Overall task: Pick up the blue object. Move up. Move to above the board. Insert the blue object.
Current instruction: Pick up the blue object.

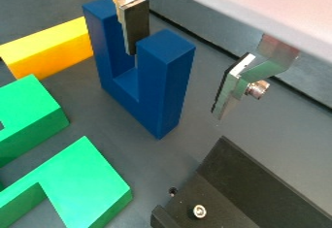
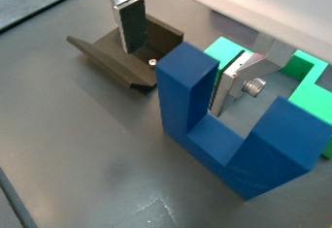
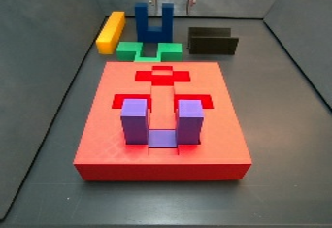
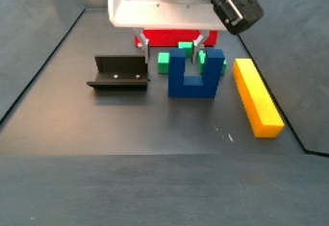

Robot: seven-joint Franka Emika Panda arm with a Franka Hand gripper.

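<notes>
The red board's far slot [image 3: 162, 76] is as wide as the blue object [image 3: 154, 35], so I expect the blue object to sink into the slot base-first with its pegs still standing when I put it in.
The blue object [image 1: 143, 81] stands upright on the grey floor with its prongs up, and also shows in the other views [image 2: 220, 125] [image 3: 157, 25] [image 4: 197, 76]. My gripper [image 1: 177, 77] [image 2: 177, 77] is down over it and open. One finger [image 1: 130, 23] sits in the slot between the prongs, and the other finger [image 1: 244, 84] stands clear outside, so the jaws straddle one prong with a gap. The red board [image 3: 116, 145] lies apart from it, with a purple U-shaped block [image 3: 155, 123] set in it. In a side view the gripper [image 3: 166, 4] hangs above the blue object.
A green block [image 1: 39, 145] [image 3: 149, 49] lies right next to the blue object, between it and the board. A yellow bar [image 3: 111, 30] [image 4: 256, 95] lies to one side. The dark fixture [image 3: 213, 41] [image 4: 118, 73] stands on the other side. Grey walls enclose the floor.
</notes>
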